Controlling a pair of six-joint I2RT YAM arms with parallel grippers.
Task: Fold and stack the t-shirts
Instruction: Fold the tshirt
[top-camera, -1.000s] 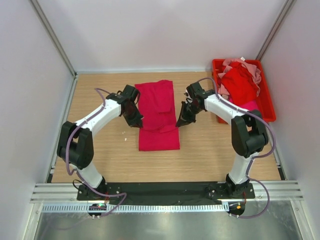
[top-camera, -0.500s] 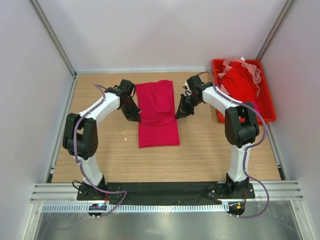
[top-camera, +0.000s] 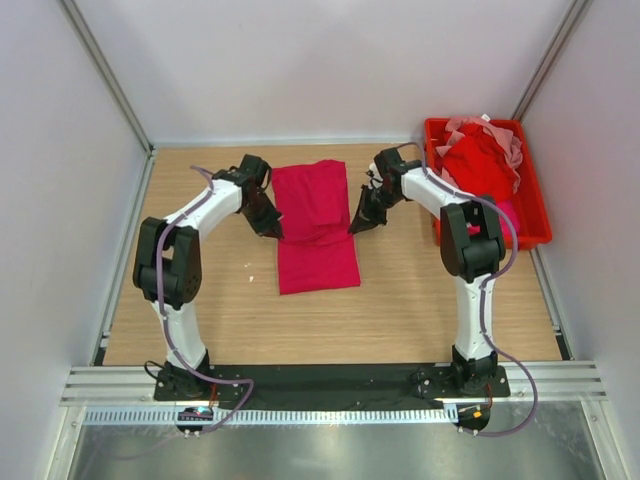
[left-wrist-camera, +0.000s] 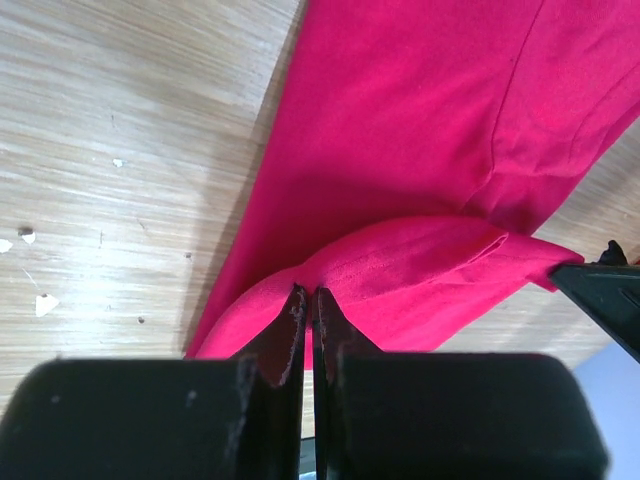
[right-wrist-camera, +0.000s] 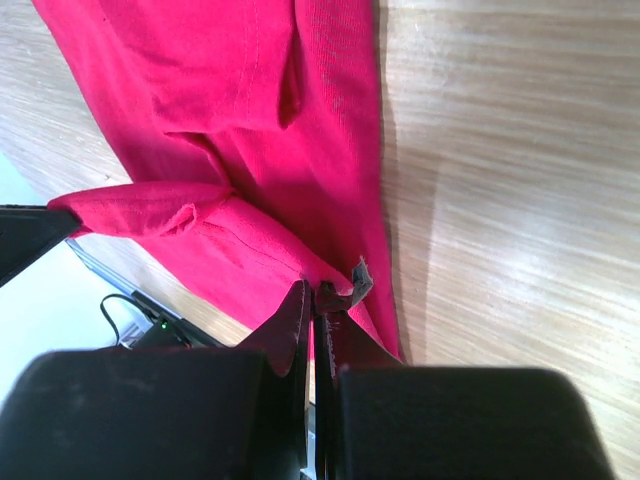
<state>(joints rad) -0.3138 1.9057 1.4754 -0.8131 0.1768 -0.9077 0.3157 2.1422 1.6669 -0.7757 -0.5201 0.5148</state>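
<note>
Next, I move my left gripper back and smooth the t-shirt's middle (top-camera: 326, 233) flat with my right gripper before folding, because the t-shirt bunches into a fold (top-camera: 312, 241) from one gripper to the other.
A crimson-magenta t-shirt (top-camera: 316, 225) lies as a long narrow strip on the wooden table, its far part doubled over. My left gripper (top-camera: 275, 232) is shut on the shirt's left edge (left-wrist-camera: 330, 270). My right gripper (top-camera: 355, 229) is shut on the right edge (right-wrist-camera: 300, 250), where a scrap of dark tape on its fingertip (right-wrist-camera: 360, 272) sticks out. Both hold the cloth a little above the table. More t-shirts, red (top-camera: 480, 170) and pale pink (top-camera: 458, 130), lie heaped in the bin at the right.
A rigid red plastic bin (top-camera: 535, 205) stands at the far right of the table. Small white specks (left-wrist-camera: 30, 270) lie on the wood left of the shirt. White walls close in the table on three sides.
Both grippers have moved toward the far side, carrying the pinched shirt edges with them. The strip's near end now lies further from the arm bases.
</note>
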